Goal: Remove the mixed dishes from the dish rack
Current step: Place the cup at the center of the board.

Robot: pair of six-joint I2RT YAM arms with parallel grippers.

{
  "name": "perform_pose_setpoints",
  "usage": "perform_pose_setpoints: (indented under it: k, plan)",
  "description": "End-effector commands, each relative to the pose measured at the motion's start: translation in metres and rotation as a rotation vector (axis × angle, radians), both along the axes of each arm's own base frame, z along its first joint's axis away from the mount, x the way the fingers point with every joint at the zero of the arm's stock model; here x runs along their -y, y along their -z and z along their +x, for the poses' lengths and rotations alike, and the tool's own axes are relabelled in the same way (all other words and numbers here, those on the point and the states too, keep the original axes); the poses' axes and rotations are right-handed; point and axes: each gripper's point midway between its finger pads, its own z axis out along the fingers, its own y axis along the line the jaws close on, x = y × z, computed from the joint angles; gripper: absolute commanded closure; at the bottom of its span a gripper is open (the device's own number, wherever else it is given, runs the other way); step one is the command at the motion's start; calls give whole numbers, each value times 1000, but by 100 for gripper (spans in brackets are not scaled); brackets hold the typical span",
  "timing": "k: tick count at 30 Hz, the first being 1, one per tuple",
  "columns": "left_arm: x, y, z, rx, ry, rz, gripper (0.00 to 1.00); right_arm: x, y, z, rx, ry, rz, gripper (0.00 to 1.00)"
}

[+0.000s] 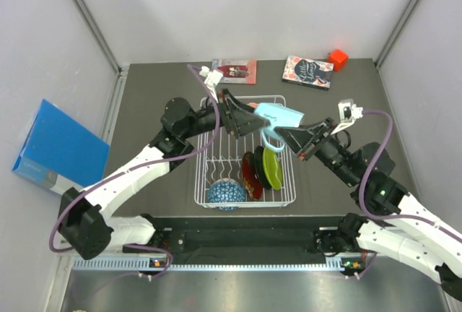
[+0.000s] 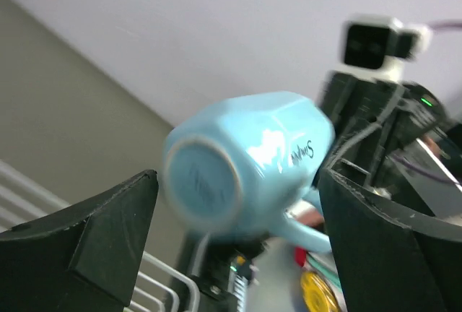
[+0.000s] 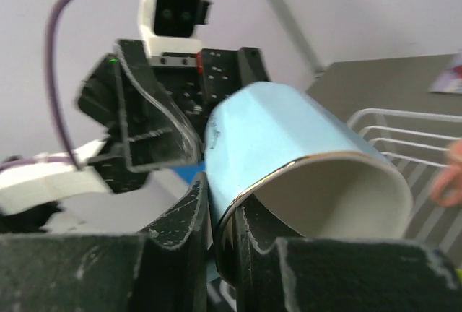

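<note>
The light blue mug's base [image 2: 203, 180] has my left gripper open around it, so my right gripper should keep carrying the mug to the clear tabletop [image 1: 370, 100] until the mug stands upright.
A light blue mug [image 1: 278, 115] hangs on its side above the far end of the white wire dish rack [image 1: 198, 182]. My right gripper [image 1: 290, 137] is shut on the mug's rim [image 3: 289, 146], one finger inside and one outside [image 3: 220, 211]. My left gripper [image 1: 242, 120] is open, its fingers standing wide on either side of the mug's base [image 2: 216, 182] without touching it. In the rack stand a lime green plate [image 1: 273, 167], a black plate [image 1: 260, 162] and a red patterned plate [image 1: 250, 175]. A blue-patterned bowl [image 1: 224, 194] lies at the near end.
Two books [image 1: 234, 71] [image 1: 308, 72] and a red block [image 1: 338, 58] lie at the table's far edge. A blue box [image 1: 58, 146] leans off the left side. The two arms meet over the rack's far end.
</note>
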Motion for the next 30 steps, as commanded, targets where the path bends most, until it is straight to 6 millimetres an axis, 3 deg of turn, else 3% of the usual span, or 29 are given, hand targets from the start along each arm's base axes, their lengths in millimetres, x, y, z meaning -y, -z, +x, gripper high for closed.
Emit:
perform_pose_setpoints:
  k: [1, 7, 11, 12, 14, 15, 17, 18, 19, 23, 24, 26, 27, 29, 30]
  plan:
    - [-47, -22, 58, 2, -431, 32, 1, 76, -30, 28, 79, 393, -83, 100]
    - [-58, -25, 60, 13, -484, 18, 1, 90, -41, 25, 86, 437, -91, 100]
    - [-61, -21, 62, -3, -508, 19, 1, 97, -36, 29, 57, 480, -110, 100]
    - [-64, -18, 63, -15, -525, 32, 1, 111, -40, 36, 28, 564, -110, 100]
    - [-72, -15, 72, -32, -595, 52, 1, 129, -26, 46, -41, 682, -220, 100]
    - [-75, -3, 76, -68, -624, 95, 1, 148, -32, 57, -79, 827, -272, 100]
    - [-85, 2, 89, -109, -709, 127, 1, 166, -17, 68, -160, 972, -440, 100]
    - [-86, 20, 93, -161, -726, 186, 1, 174, -24, 84, -197, 1056, -487, 100]
    - [-85, 19, 95, -177, -730, 195, 1, 178, -23, 93, -227, 1078, -503, 100]
    - [-88, 49, 103, -314, -779, 274, 1, 200, 0, 149, -402, 1042, -487, 100]
    - [-88, 54, 103, -328, -774, 288, 1, 217, 19, 172, -493, 1034, -465, 100]
    - [-86, 63, 98, -351, -751, 311, 1, 241, 38, 192, -594, 1060, -442, 100]
    - [-85, 68, 96, -357, -738, 323, 1, 258, 66, 208, -689, 1097, -459, 100]
    - [-82, 71, 88, -353, -700, 334, 1, 272, 85, 223, -760, 1119, -449, 100]
    - [-81, 73, 81, -344, -670, 337, 1, 280, 108, 237, -830, 1095, -434, 100]
